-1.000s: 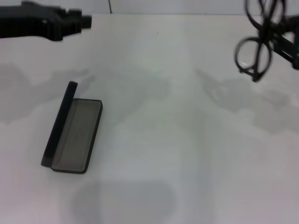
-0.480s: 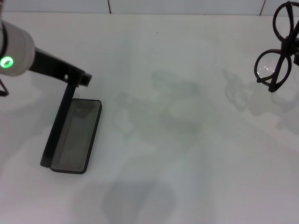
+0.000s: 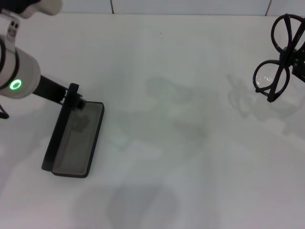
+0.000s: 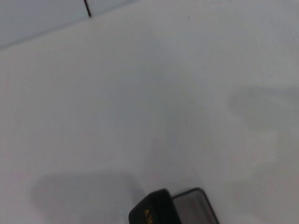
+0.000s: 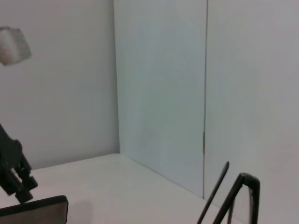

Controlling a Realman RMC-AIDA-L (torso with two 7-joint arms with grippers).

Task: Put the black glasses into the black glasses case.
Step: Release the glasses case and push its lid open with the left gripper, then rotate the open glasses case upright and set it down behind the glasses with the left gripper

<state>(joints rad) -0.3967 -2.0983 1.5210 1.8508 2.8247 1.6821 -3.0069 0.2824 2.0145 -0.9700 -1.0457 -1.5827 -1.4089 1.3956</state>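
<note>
My left gripper should keep moving toward the lid's middle [image 3: 60, 125], with the case's lid [image 3: 69, 100] standing upright between its open fingers, and close there.
The black glasses case [image 3: 76, 140] lies open at the left of the white table, grey lining up, its lid [image 3: 57, 133] standing on edge along its left side. My left gripper [image 3: 73, 97] is at the far end of that lid, touching or just over it. The left wrist view shows the case's end [image 4: 152, 213] with orange lettering. The black glasses [image 3: 276, 67] hang in the air at the right edge, held by my right gripper [image 3: 298, 57], which is mostly out of view. In the right wrist view the glasses' frame [image 5: 236, 196] shows close up, the case [image 5: 37, 212] farther off.
The white table [image 3: 181, 157] spreads between the case and the glasses. A white wall with a dark seam [image 3: 111, 6] runs along the table's far edge. My left arm's white link with a green light [image 3: 16, 76] hangs over the table's left side.
My left arm has moved in toward the case, its gripper dropping onto the far end of the case lid. The glasses have moved slightly down with my right gripper.
</note>
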